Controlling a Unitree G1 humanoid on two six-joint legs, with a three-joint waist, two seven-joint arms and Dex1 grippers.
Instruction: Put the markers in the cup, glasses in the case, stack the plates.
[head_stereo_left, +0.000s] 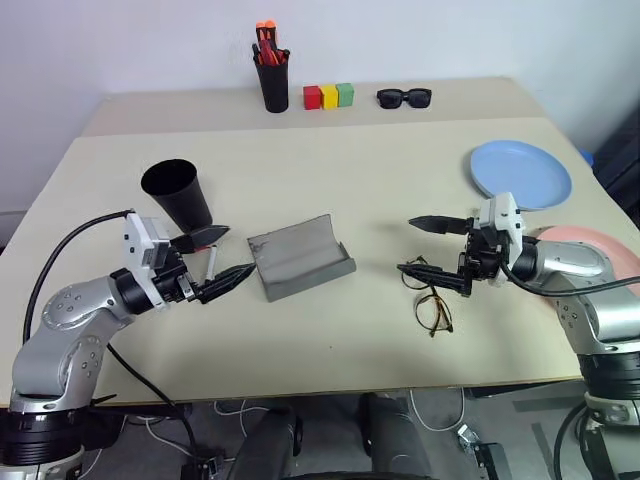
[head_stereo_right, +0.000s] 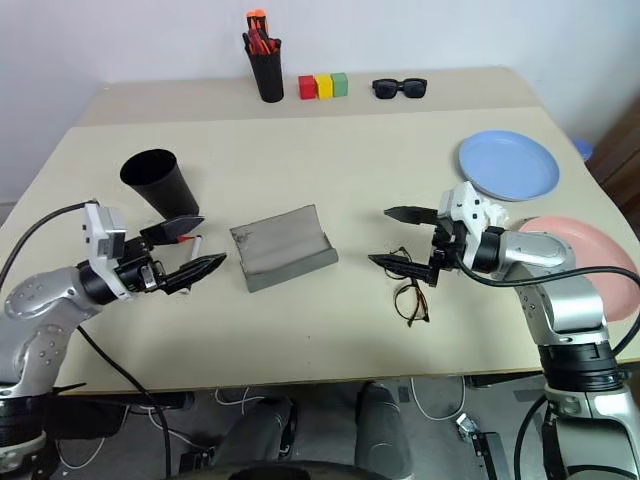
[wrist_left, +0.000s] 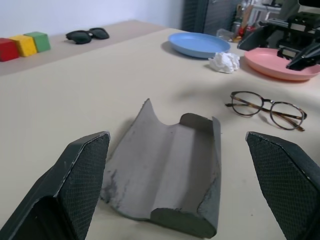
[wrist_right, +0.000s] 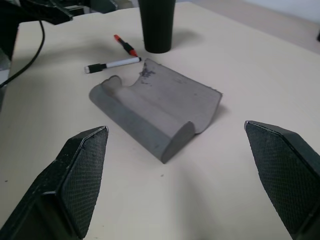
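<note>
The red-capped marker (head_stereo_left: 203, 248) will lean on the cup's rim with the marker's tip sticking out when I lower it in, because the black cup's opening (head_stereo_left: 170, 177) is wide.
The grey case (head_stereo_left: 298, 258) lies open at the table's middle. Left of it stands the black cup (head_stereo_left: 178, 193). Two markers lie between cup and case, one black-capped (wrist_right: 112, 65) and one red-capped (wrist_right: 125, 46). My left gripper (head_stereo_left: 238, 252) hovers open just left of the case, over the markers. The wire-frame glasses (head_stereo_left: 430, 300) lie right of the case, and my right gripper (head_stereo_left: 406, 245) is open just above them, holding nothing. The blue plate (head_stereo_left: 520, 172) sits at the far right. Nearer lies the pink plate (head_stereo_left: 600, 245), partly hidden by my right arm.
Along the back stand a black pen holder with orange-red pens (head_stereo_left: 272, 70), three coloured blocks (head_stereo_left: 329, 96) and black sunglasses (head_stereo_left: 404, 97). A crumpled white paper (wrist_left: 225, 62) lies between the two plates. The table's front edge runs just below the glasses.
</note>
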